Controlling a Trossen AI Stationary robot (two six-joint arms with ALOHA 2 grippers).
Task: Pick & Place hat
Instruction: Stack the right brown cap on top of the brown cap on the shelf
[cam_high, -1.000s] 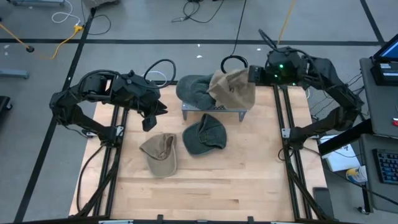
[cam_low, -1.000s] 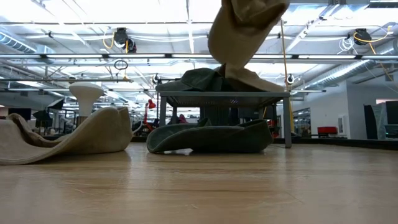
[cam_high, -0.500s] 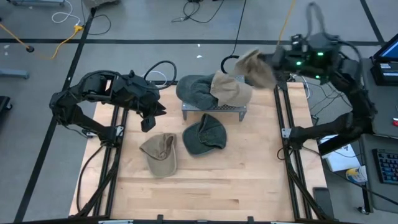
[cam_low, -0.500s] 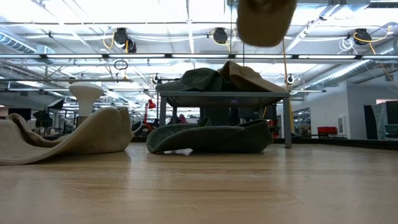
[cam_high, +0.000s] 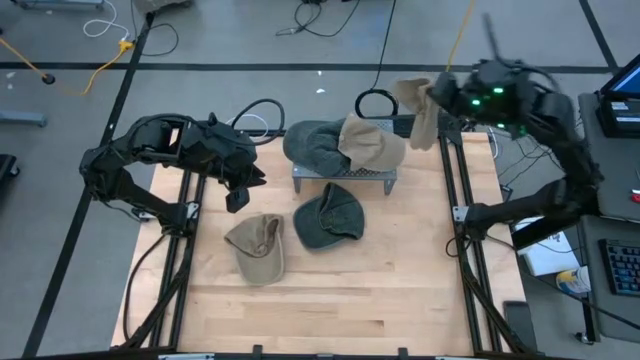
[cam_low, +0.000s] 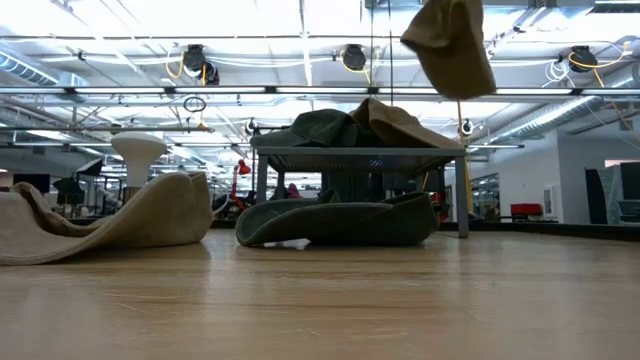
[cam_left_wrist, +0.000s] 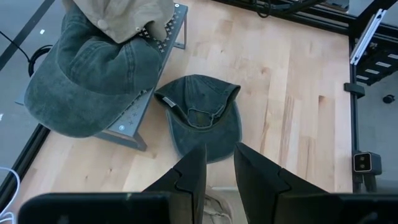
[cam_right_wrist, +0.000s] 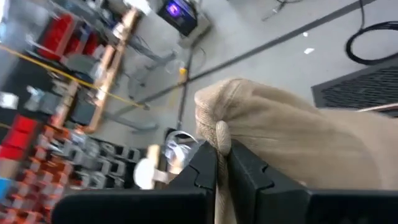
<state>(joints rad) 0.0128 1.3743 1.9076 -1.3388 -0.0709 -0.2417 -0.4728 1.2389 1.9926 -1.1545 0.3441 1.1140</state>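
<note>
Next, my right gripper swings outward over the rack and stacks its hat on top of the rack's tan hat (cam_high: 371, 146), because the tan hat in my right gripper (cam_high: 418, 108) hangs beyond the rack's end, off the table.
My right gripper (cam_high: 434, 100) is beyond the table's far right corner, shut on a tan hat (cam_high: 417, 108) that hangs from it (cam_low: 450, 45). A green hat (cam_high: 312, 145) and another tan hat (cam_high: 372, 143) lie on a small grey rack (cam_high: 345, 178) at the table's far middle. A second green hat (cam_high: 330, 215) and a tan hat (cam_high: 258, 247) lie upside down on the wooden table. At the left side my left gripper (cam_high: 240, 192) hangs above the table, open, holding nothing (cam_left_wrist: 219, 155). My right gripper pinches a bunched fold of the tan hat's cloth (cam_right_wrist: 216, 132) between its two fingers; which part of the hat this is, I cannot tell. The hat is lifted clear of the rack and hangs slack below the fingers, off the table's far right corner.
Black frame rails (cam_high: 455, 190) run along both sides of the table. Cables (cam_high: 375, 100) lie on the floor beyond the far edge. The near half of the table (cam_high: 330, 310) is bare wood.
My right gripper has risen and swung from over the rack toward the table's far right corner, rolling as it went, still shut on the tan hat. That hat has come off the rack and now hangs clear. The other tan hat stays on the rack.
</note>
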